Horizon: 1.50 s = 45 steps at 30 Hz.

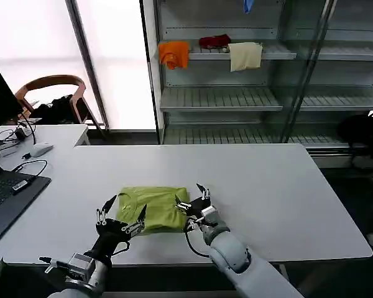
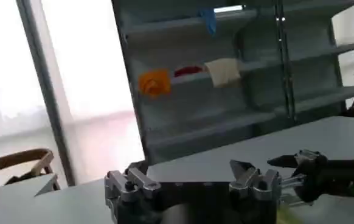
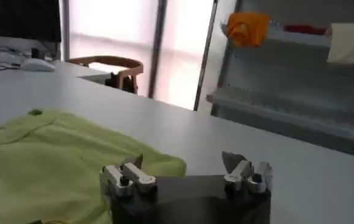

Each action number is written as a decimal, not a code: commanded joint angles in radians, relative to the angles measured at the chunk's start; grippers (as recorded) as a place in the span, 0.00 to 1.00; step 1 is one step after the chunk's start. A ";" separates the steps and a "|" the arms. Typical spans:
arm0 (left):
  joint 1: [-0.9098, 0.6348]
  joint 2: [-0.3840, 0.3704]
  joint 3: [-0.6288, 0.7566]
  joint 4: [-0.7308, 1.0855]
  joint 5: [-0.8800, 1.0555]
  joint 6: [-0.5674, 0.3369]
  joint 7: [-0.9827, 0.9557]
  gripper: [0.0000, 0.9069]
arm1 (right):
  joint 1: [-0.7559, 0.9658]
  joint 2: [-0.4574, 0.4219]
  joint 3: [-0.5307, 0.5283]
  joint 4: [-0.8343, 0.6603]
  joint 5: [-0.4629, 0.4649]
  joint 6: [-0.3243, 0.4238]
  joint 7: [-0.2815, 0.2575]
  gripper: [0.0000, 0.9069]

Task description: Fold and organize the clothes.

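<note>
I see the folded layers [image 1: 168, 221] lying flat in a compact rectangle, so the lime-green T-shirt [image 1: 151, 208] will slide along in one piece, still folded, when I pull its edge.
The lime-green T-shirt [image 1: 151, 207] lies folded into a compact rectangle on the white table [image 1: 261, 186], near its front edge. My left gripper [image 1: 120, 214] hovers open at the shirt's front left corner, nothing between its fingers. My right gripper [image 1: 193, 197] stands open at the shirt's right edge, also holding nothing. In the right wrist view the green T-shirt [image 3: 49, 164] spreads beside my open right gripper [image 3: 183, 163]. The left wrist view looks over my open left gripper [image 2: 189, 173] across the table, with my right gripper [image 2: 298, 164] farther off.
A laptop [image 1: 3, 195], cables and a mouse [image 1: 40, 149] sit on the desk at the left. Behind the table stands a shelf unit [image 1: 236, 93] with orange [image 1: 174, 53], dark red [image 1: 214, 41] and cream [image 1: 245, 56] cloths. A chair [image 1: 53, 99] stands back left.
</note>
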<state>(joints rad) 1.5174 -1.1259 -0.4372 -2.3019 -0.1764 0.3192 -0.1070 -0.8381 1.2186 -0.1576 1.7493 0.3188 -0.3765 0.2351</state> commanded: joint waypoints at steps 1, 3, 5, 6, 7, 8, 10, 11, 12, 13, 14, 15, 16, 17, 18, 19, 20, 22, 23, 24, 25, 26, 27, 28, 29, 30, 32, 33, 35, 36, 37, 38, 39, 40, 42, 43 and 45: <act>0.009 -0.001 0.001 -0.001 0.008 -0.006 0.002 1.00 | -0.137 -0.064 0.018 0.118 0.078 0.071 0.012 1.00; 0.012 0.001 -0.001 -0.002 0.009 -0.007 0.003 1.00 | -0.151 -0.062 0.008 0.104 0.085 0.072 0.019 1.00; 0.012 0.001 -0.002 -0.001 0.008 -0.008 0.003 1.00 | -0.147 -0.045 0.004 0.085 0.118 0.065 0.032 1.00; 0.012 0.000 -0.002 -0.001 0.008 -0.008 0.003 1.00 | -0.137 -0.028 0.003 0.067 0.147 0.055 0.045 1.00; 0.012 0.000 0.000 -0.002 0.008 -0.008 0.003 1.00 | -0.129 -0.021 0.003 0.055 0.168 0.051 0.056 1.00; 0.012 -0.001 0.001 -0.004 0.009 -0.008 0.003 1.00 | -0.121 -0.006 0.003 0.038 0.194 0.040 0.072 0.96; 0.013 -0.002 0.002 -0.006 0.011 -0.008 0.004 1.00 | -0.109 0.014 0.003 0.021 0.228 0.035 0.093 0.67; 0.013 -0.002 0.001 -0.006 0.012 -0.008 0.004 1.00 | -0.101 0.025 0.003 0.008 0.244 0.036 0.102 0.34; 0.016 -0.002 -0.002 -0.006 0.012 -0.008 0.004 1.00 | -0.098 0.032 0.003 0.005 0.254 0.036 0.107 0.24; 0.018 -0.001 -0.004 -0.006 0.012 -0.009 0.004 1.00 | -0.095 0.035 0.004 0.005 0.262 0.036 0.109 0.08; 0.020 0.000 -0.006 -0.006 0.012 -0.011 0.004 1.00 | -0.094 0.038 0.004 0.005 0.270 0.036 0.111 0.01; 0.023 0.001 -0.007 -0.006 0.012 -0.014 0.005 1.00 | -0.091 0.043 0.004 0.001 0.278 0.036 0.114 0.00; 0.024 0.001 -0.007 -0.006 0.012 -0.014 0.005 1.00 | -0.091 0.043 0.004 -0.001 0.280 0.036 0.115 0.00; 0.024 0.000 -0.007 -0.006 0.012 -0.014 0.005 1.00 | -0.090 0.045 0.004 -0.011 0.285 0.037 0.113 0.00; 0.024 0.000 -0.005 -0.006 0.013 -0.014 0.005 1.00 | -0.091 0.048 0.005 -0.017 0.289 0.039 0.113 0.00; 0.024 -0.001 -0.004 -0.006 0.013 -0.014 0.005 1.00 | -0.092 0.049 0.006 -0.019 0.295 0.039 0.114 0.00; 0.024 -0.001 -0.003 -0.007 0.013 -0.013 0.006 1.00 | -0.094 0.050 0.008 -0.020 0.304 0.037 0.116 0.00; 0.024 -0.001 -0.001 -0.007 0.014 -0.013 0.008 1.00 | -0.097 0.049 0.011 -0.021 0.320 0.034 0.115 0.00; 0.024 -0.001 -0.001 -0.007 0.014 -0.013 0.010 1.00 | -0.098 0.049 0.012 -0.022 0.327 0.032 0.115 0.00; 0.025 -0.001 -0.002 -0.008 0.014 -0.011 0.013 1.00 | -0.099 0.048 0.014 -0.022 0.335 0.031 0.115 0.00; 0.025 -0.001 -0.002 -0.008 0.014 -0.011 0.014 1.00 | -0.099 0.048 0.015 -0.023 0.337 0.031 0.115 0.00; 0.025 -0.001 -0.001 -0.009 0.014 -0.011 0.014 1.00 | -0.098 0.048 0.017 -0.023 0.338 0.033 0.114 0.00; 0.024 -0.001 -0.001 -0.009 0.014 -0.009 0.014 1.00 | -0.096 0.047 0.018 -0.021 0.337 0.035 0.112 0.00; 0.024 0.000 0.000 -0.009 0.015 -0.009 0.014 1.00 | -0.095 0.047 0.020 -0.017 0.337 0.037 0.113 0.00; 0.023 -0.001 0.001 -0.009 0.016 -0.008 0.014 1.00 | -0.093 0.046 0.021 -0.012 0.335 0.039 0.112 0.00; 0.023 -0.001 0.002 -0.009 0.017 -0.008 0.015 1.00 | -0.089 0.044 0.023 0.000 0.330 0.042 0.111 0.00; 0.023 -0.001 0.003 -0.009 0.018 -0.008 0.015 1.00 | -0.083 0.040 0.026 0.021 0.326 0.048 0.111 0.00; 0.024 -0.002 0.004 -0.009 0.018 -0.008 0.015 1.00 | -0.081 0.038 0.027 0.030 0.319 0.050 0.112 0.00; 0.025 -0.003 0.004 -0.008 0.019 -0.009 0.015 1.00 | -0.079 0.031 0.030 0.050 0.302 0.055 0.117 0.00; 0.025 -0.004 0.004 -0.008 0.019 -0.009 0.015 1.00 | -0.081 0.024 0.032 0.066 0.299 0.055 0.124 0.00; 0.027 -0.003 0.003 -0.009 0.019 -0.010 0.014 1.00 | -0.086 0.009 0.039 0.092 0.300 0.053 0.134 0.00; 0.028 -0.003 0.002 -0.009 0.018 -0.010 0.014 1.00 | -0.090 -0.001 0.046 0.108 0.301 0.051 0.137 0.00; 0.029 -0.003 0.001 -0.009 0.018 -0.010 0.014 1.00 | -0.095 -0.015 0.058 0.125 0.303 0.048 0.138 0.00; 0.030 -0.003 0.000 -0.010 0.018 -0.010 0.014 1.00 | -0.101 -0.033 0.072 0.152 0.305 0.043 0.136 0.00; 0.031 -0.003 0.000 -0.010 0.017 -0.011 0.014 1.00 | -0.114 -0.073 0.099 0.190 0.309 0.033 0.136 0.00; 0.032 -0.004 0.000 -0.010 0.017 -0.012 0.014 1.00 | -0.125 -0.098 0.121 0.212 0.321 0.025 0.138 0.00; 0.033 -0.006 0.003 -0.008 0.017 -0.014 0.014 1.00 | -0.139 -0.135 0.140 0.228 0.328 0.021 0.142 0.00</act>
<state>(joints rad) 1.5481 -1.1294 -0.4366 -2.3111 -0.1586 0.3074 -0.0931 -0.9393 1.2045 -0.0964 1.8407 0.6264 -0.3399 0.3609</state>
